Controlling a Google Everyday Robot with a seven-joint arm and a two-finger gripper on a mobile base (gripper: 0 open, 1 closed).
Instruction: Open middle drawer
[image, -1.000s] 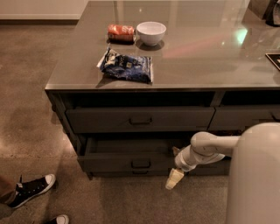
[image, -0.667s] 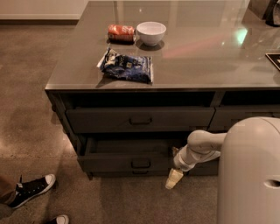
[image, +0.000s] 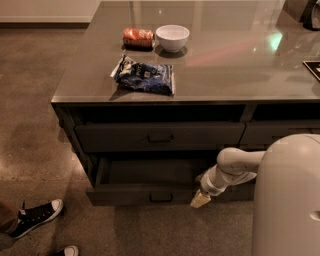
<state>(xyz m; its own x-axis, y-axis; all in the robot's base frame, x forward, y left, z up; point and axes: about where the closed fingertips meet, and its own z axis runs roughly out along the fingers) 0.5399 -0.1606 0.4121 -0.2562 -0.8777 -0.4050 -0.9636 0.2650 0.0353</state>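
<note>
My gripper is at the end of the middle drawer's front (image: 145, 198), which is only partway out, so next I reach into the tray (image: 185, 178) and pull the front from behind.
The middle drawer (image: 145, 192) is the wide, dark grey, low-fronted one under the taller-fronted drawer (image: 160, 136). It stands pulled out, with its shallow tray (image: 150, 172) showing and its small centre pull (image: 161, 198) facing me. My gripper (image: 201, 200) hangs on the white arm (image: 235, 165), with yellowish fingertips at the right end of the drawer's front, near the floor.
On the counter (image: 225, 65) lie a blue snack bag (image: 145, 77), a red can (image: 138, 36) and a white bowl (image: 172, 37). A narrower drawer (image: 280, 132) sits to the right. My white body (image: 290, 200) fills the lower right. A person's sneakers (image: 40, 215) stand at the lower left.
The middle drawer's front sits a little further out than before. My white body has spread further left into view. The gripper stays by the drawer's right end.
</note>
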